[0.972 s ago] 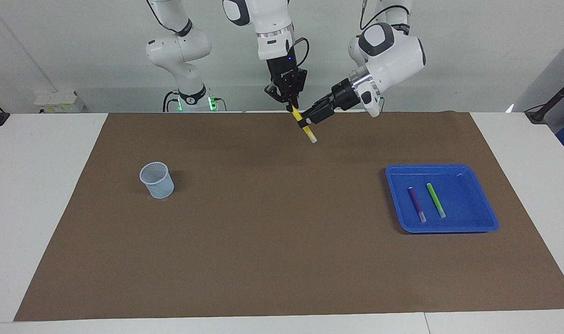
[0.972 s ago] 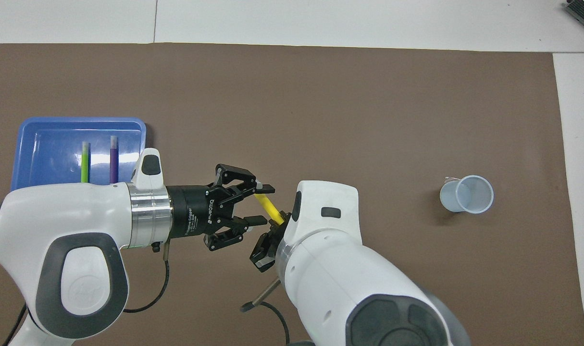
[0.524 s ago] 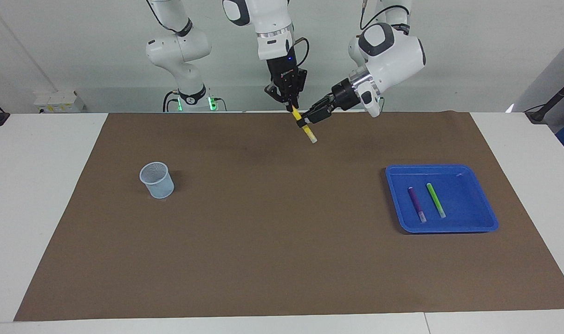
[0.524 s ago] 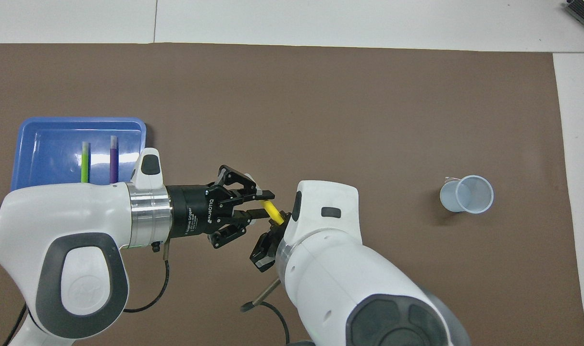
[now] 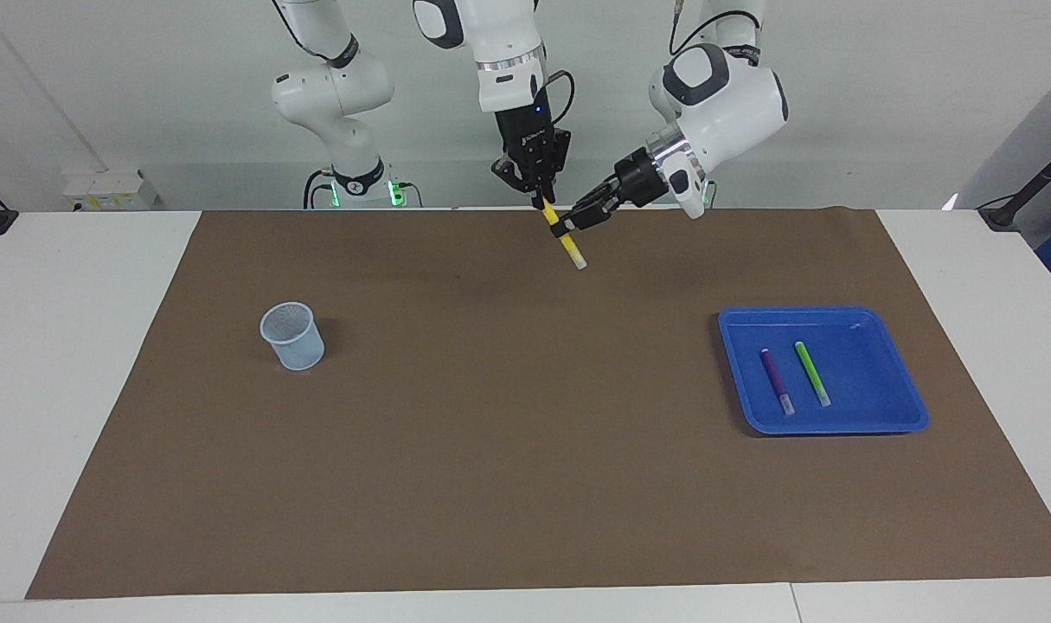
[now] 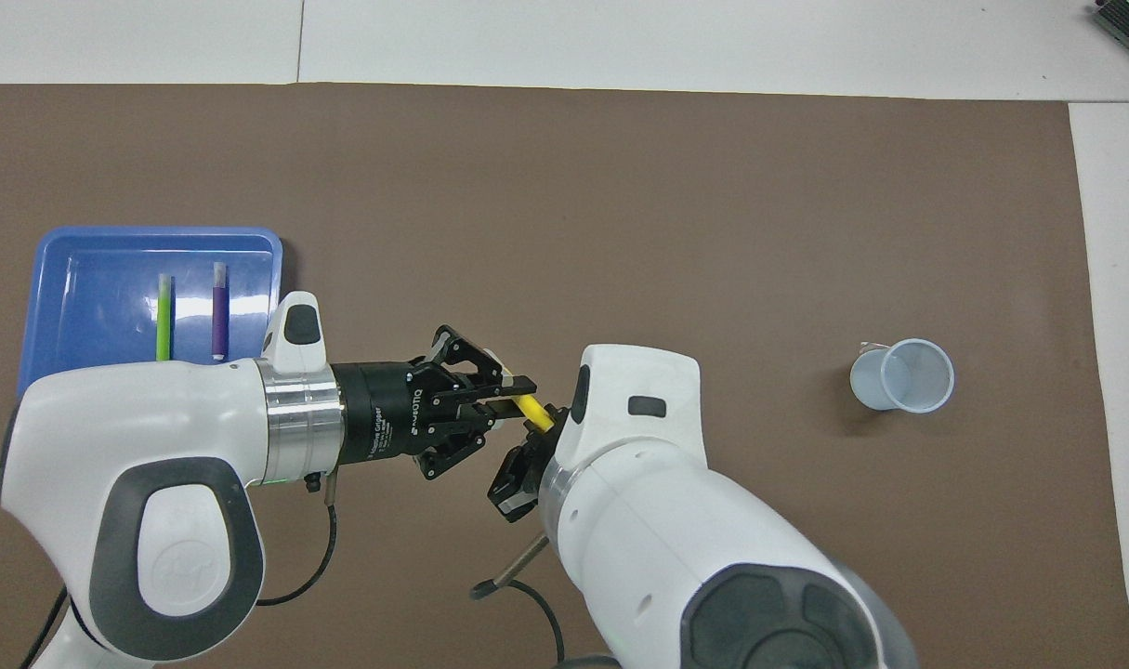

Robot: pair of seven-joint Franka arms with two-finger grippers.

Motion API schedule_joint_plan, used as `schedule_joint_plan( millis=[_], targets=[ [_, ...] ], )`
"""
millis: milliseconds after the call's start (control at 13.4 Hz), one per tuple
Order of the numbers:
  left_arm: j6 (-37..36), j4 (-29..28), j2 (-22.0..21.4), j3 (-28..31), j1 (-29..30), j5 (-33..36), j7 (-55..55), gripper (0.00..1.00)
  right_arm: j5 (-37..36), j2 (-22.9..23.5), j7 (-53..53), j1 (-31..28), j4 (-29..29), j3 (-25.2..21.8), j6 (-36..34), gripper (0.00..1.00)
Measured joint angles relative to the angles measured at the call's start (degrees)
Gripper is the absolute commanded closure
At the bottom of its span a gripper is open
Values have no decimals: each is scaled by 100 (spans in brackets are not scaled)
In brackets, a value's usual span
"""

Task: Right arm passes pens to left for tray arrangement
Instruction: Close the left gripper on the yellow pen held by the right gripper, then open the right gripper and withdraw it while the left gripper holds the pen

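Note:
Both grippers are closed on the yellow pen. My right gripper should open and move back before my left gripper puts the pen down next to the green pen.
A yellow pen hangs tilted in the air over the middle part of the mat, pale end down. My right gripper points down and is shut on its upper end. My left gripper comes in from the side and is shut on the pen's middle, so both hold it. The blue tray lies toward the left arm's end of the table. In it lie a purple pen and a green pen, side by side.
A small pale-blue translucent cup stands on the brown mat toward the right arm's end. The mat covers most of the white table.
My left gripper has closed from open onto the yellow pen's middle. The right gripper has kept its hold, and the pen has hardly moved.

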Motion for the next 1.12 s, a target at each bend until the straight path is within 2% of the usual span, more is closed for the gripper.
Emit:
schedule_joint_plan(
  millis=[75,299,524,748,898,1122],
  targets=[
    [0,0,0,0,0,0,3,100,8,-1,151,0,1,-2,6,1],
    [-5,10,-4,-9,-21,-33,-16,100,6,21,654,10,-2,2,126,0],
    [-3,10,-4,-6,-39,-41,-18,100,6,25,714,-21,-2,-8,158,0],
    [-3,10,-4,19,-40,-35,42,100,5,27,716,-360,69,-38,146,0],
    [-48,7,-4,61,-11,98,350,100,4,27,638,-762,294,-61,-220,0],
    [-670,11,-6,107,292,991,821,100,5,22,322,-1338,632,-95,-929,0]
  ],
)
